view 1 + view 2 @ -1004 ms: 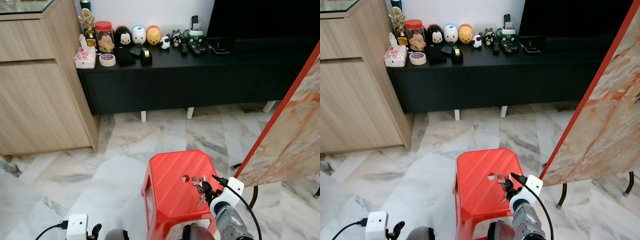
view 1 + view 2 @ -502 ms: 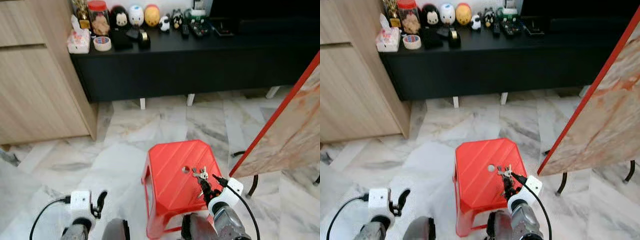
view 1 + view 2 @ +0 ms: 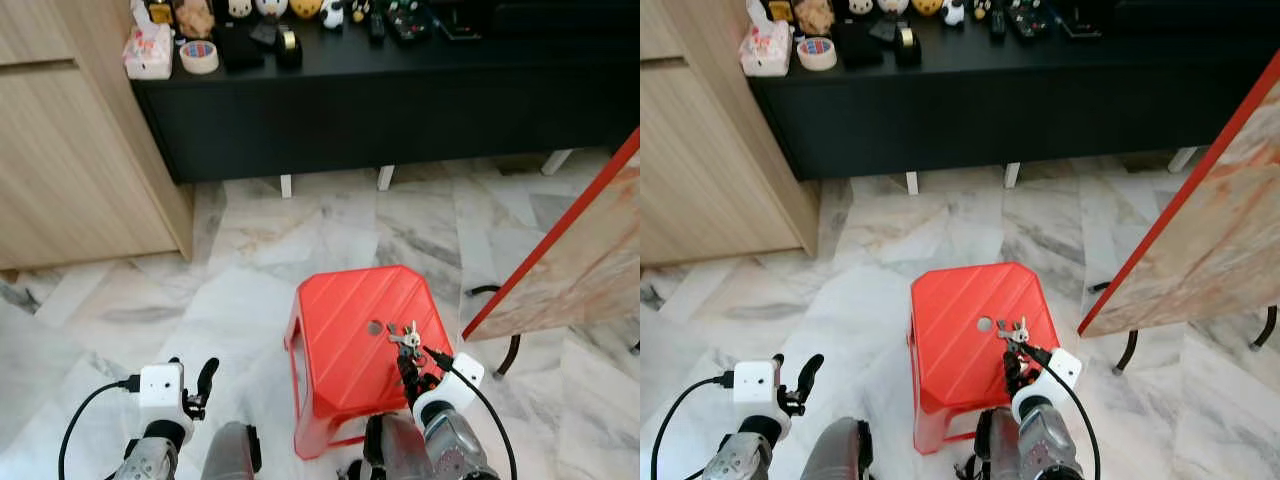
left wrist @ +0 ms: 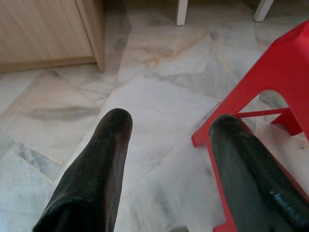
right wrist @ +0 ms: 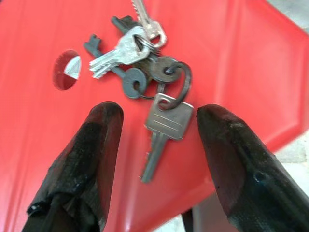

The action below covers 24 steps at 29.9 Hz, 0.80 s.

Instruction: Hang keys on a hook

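I see separate rings (image 5: 183,85) among the keys. Some silver keys (image 5: 124,49) will stay on the stool when I lift the thin metal key ring.
A bunch of keys (image 5: 145,72) on a dark ring lies on top of a red plastic stool (image 3: 350,345), close to the small round hole (image 5: 66,71) in the seat. My right gripper (image 5: 157,121) hovers just above the stool with its fingers open on either side of the keys, holding nothing. In the left eye view the keys (image 3: 407,338) sit near the stool's right edge, with the right gripper (image 3: 415,372) just in front of them. My left gripper (image 4: 169,140) is open over the marble floor to the left of the stool.
A black low cabinet (image 3: 400,110) with figurines, a tape roll (image 3: 199,56) and remotes stands ahead. A wooden cupboard (image 3: 70,150) is at the left. A red-edged marble-patterned board (image 3: 580,260) leans at the right. Marble floor surrounds the stool.
The camera has tilted down, so the scene has shifted up. My left gripper has come up into view at the lower left. The right gripper stays over the keys.
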{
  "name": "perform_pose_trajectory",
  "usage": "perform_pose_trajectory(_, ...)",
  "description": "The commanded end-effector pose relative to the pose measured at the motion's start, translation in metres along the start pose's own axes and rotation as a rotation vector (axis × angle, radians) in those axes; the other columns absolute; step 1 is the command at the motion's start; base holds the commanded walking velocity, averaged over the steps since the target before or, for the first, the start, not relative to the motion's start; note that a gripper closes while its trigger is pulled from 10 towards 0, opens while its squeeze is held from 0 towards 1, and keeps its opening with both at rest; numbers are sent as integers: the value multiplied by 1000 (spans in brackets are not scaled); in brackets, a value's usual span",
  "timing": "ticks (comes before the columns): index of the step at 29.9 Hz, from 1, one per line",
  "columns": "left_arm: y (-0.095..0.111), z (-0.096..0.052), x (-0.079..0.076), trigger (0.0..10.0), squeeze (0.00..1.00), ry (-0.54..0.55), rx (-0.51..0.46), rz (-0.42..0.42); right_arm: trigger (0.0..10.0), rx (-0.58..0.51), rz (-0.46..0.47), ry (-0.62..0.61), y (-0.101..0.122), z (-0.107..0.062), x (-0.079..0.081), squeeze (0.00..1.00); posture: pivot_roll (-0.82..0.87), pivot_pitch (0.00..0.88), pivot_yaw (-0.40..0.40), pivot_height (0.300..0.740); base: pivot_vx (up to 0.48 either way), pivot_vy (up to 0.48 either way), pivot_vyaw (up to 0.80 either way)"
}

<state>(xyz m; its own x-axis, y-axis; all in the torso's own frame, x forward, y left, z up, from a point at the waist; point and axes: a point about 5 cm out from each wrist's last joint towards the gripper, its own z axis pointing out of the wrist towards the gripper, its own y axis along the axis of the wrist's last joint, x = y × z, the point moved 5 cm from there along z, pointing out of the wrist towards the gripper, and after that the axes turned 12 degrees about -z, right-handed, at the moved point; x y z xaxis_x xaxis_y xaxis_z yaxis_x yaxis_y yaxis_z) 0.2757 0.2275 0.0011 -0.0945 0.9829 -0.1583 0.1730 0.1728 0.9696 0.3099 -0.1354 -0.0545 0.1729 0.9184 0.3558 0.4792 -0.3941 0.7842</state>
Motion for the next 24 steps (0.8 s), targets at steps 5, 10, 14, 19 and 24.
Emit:
perform_pose_trajectory(5, -6, -7, 1, 10000, 0, 15, 26, -19, 10000, -25, 7, 6, 6, 2, 4, 0, 171, 251, -69, 633, 0, 0, 0)
perform_pose_trajectory(10, -8, -10, 0, 10000, 0, 19, 42, -22, 10000, -31, 0, 13, 9, 3, 6, 0, 165, 254, -74, 633, 0, 0, 0)
perform_pose_trajectory(14, -10, -13, -1, 10000, 0, 20, 48, -21, 10000, -27, -4, 9, 7, 2, 4, 0, 170, 261, -76, 633, 0, 0, 0)
perform_pose_trajectory(19, -14, -19, 2, 10000, 0, 27, 65, -13, 10000, -14, -8, -3, 3, 0, 0, 0, 170, 275, -76, 633, 0, 0, 0)
perform_pose_trajectory(24, -15, -25, 4, 10000, 0, 35, 71, -11, 5176, -20, -5, 2, 0, -1, 1, 0, 169, 290, -77, 633, 0, 0, 0)
